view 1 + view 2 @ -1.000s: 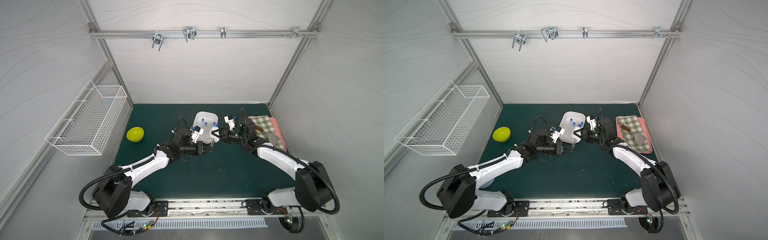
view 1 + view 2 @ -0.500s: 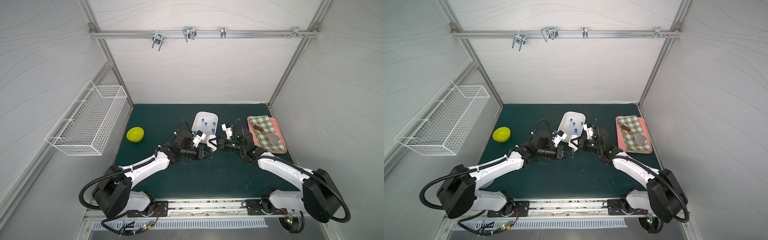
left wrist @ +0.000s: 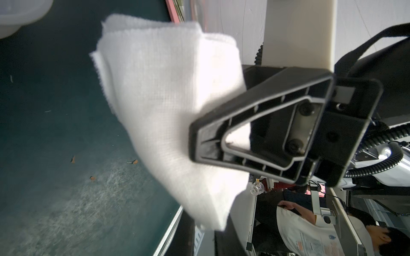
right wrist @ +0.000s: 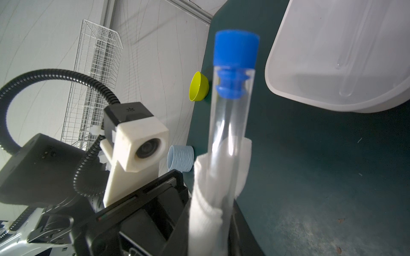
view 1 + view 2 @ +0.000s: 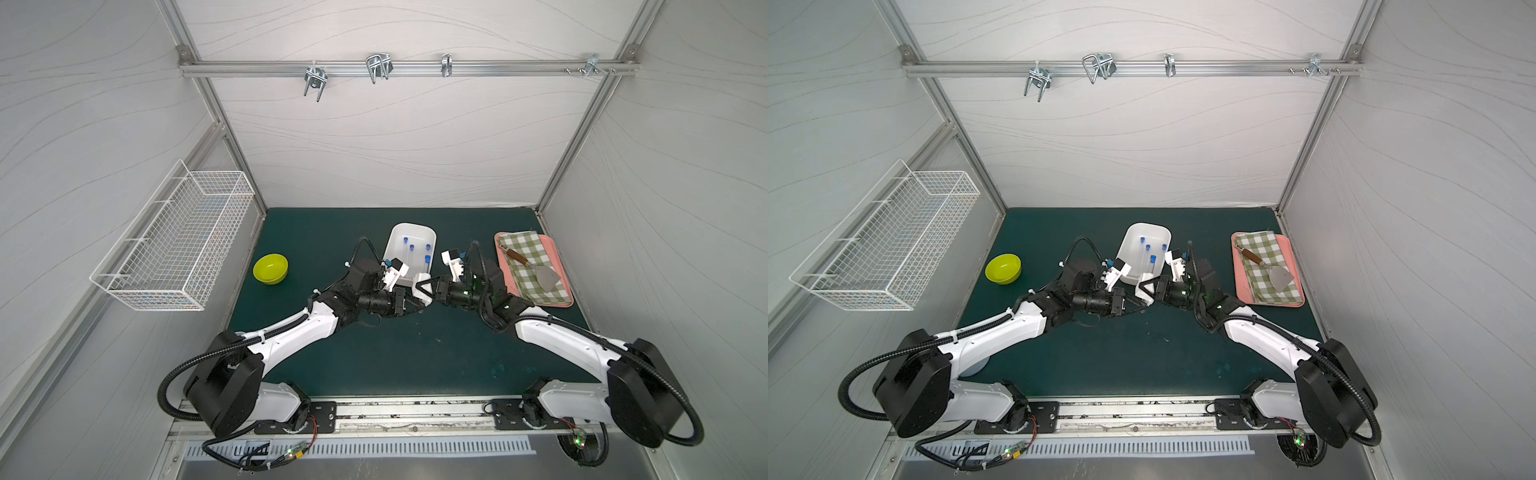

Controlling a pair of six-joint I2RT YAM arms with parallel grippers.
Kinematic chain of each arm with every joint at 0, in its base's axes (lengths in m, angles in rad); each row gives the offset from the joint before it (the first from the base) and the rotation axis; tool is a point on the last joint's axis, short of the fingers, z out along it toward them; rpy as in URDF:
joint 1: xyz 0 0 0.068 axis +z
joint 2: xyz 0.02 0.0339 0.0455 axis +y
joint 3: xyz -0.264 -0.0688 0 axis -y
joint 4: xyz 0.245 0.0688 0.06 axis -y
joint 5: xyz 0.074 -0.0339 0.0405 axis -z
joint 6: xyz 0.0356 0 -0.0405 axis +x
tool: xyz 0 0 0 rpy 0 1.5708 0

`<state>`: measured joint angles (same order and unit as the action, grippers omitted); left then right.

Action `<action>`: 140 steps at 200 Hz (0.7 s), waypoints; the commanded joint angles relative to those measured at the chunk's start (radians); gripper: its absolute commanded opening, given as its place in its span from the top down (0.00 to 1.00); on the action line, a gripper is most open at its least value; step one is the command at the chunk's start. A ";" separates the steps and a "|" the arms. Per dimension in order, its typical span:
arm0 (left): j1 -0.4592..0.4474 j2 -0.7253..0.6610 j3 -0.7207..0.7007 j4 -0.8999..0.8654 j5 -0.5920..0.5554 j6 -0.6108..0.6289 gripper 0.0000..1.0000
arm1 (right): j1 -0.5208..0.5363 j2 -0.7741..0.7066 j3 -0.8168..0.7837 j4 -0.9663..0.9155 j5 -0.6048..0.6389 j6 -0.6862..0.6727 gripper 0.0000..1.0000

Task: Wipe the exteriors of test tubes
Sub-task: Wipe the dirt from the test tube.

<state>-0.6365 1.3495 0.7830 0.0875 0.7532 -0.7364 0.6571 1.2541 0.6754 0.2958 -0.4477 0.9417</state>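
Note:
The cloth's lower end [image 3: 212, 218] touches the fingers of my left gripper at the test tube's bottom, so my right gripper should pull the cloth back up toward the blue cap [image 4: 236, 49].
My right gripper [image 5: 423, 291] is shut on a folded white cloth around a clear test tube [image 4: 230, 124] with a blue cap; the tube's cap also shows in a top view [image 5: 427, 260]. My left gripper [image 5: 410, 305] is shut on the test tube's lower end [image 3: 159, 99]. The cloth [image 4: 206, 199] wraps the tube's lower part, close to the right jaws. In the left wrist view, one black finger [image 3: 204, 153] of the right gripper lies against the cloth. Three more test tubes [image 5: 411, 248] lie in a white tub [image 5: 417, 237] just behind both grippers.
A yellow bowl [image 5: 270, 268] sits left of the arms. To the right, a pink tray [image 5: 548, 304] holds a checked cloth and a spatula [image 5: 536, 270]. A wire basket [image 5: 178, 245] hangs on the left wall. A pale blue cup [image 4: 180, 160] stands near the left arm.
Both grippers have come away from the tub toward the front. The right arm swung left off the tray side, and the cloth has slid down the tube, toward the left gripper.

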 commanded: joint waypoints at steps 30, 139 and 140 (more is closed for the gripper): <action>0.008 -0.073 -0.014 0.087 0.013 -0.009 0.90 | -0.169 0.095 0.109 -0.012 -0.096 -0.033 0.75; 0.011 -0.060 0.003 0.070 0.004 0.011 0.90 | -0.119 0.056 0.096 -0.057 -0.105 -0.038 0.75; 0.011 -0.060 0.004 0.072 0.004 0.013 0.90 | -0.116 0.054 0.093 -0.058 -0.103 -0.038 0.75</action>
<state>-0.6228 1.2930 0.7601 0.1135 0.7204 -0.7353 0.4828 1.3743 0.8257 0.2783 -0.6334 0.9199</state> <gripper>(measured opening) 0.127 0.250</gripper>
